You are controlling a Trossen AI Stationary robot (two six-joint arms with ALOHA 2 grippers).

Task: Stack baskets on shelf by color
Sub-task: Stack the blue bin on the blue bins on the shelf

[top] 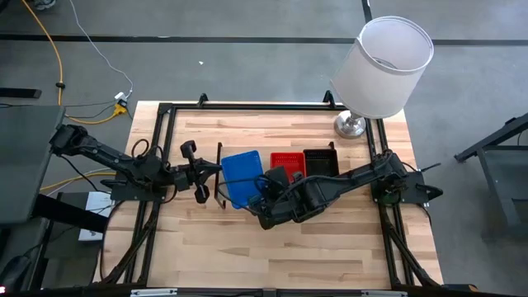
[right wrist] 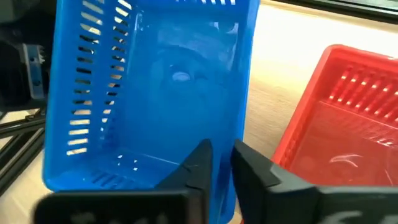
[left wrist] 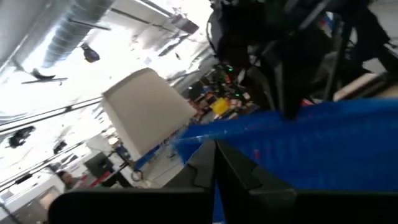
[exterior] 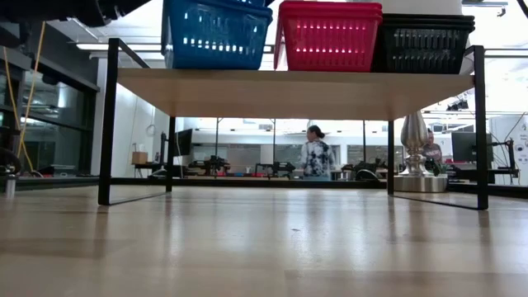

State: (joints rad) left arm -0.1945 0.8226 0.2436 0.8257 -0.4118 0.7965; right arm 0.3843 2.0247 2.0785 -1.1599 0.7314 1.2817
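Observation:
I should move my left gripper back and then use it to push the blue basket's outside square (top: 224, 172), because the blue basket's far end (top: 240, 156) angles away from the red basket.
Three basket colours stand side by side on the shelf (top: 247, 198): blue basket (top: 241, 177) at its left end, red basket (top: 287, 162) in the middle, black basket (top: 320, 161) at the right. In the low view the blue basket (exterior: 216, 33), red basket (exterior: 328, 37) and black basket (exterior: 422, 43) sit on the wood top (exterior: 289, 91). The blue one is turned slightly askew. My left gripper (top: 216, 175) is at its left side, my right gripper (top: 266, 188) at its right near corner; only the right is shut on it. My left gripper (left wrist: 214, 180) has its closed fingertips against the outside of the blue basket's left wall (left wrist: 214, 202), coming level from the table's left. Its own fingers hide most of the contact. My right gripper (right wrist: 222, 165) pinches the blue basket's right side wall (right wrist: 225, 186) near its near corner, one finger (right wrist: 199, 165) inside and one finger (right wrist: 255, 171) outside, slanting down from the right. The basket's bottom rests on the shelf top.
A lamp with a white shade (top: 384, 66) and metal foot (top: 351, 125) stands at the table's far right corner, behind the black basket. The table's black frame (top: 247, 107) runs round the edges. Bare wood (top: 272, 247) lies on the near side. A person (exterior: 315, 157) stands far behind.

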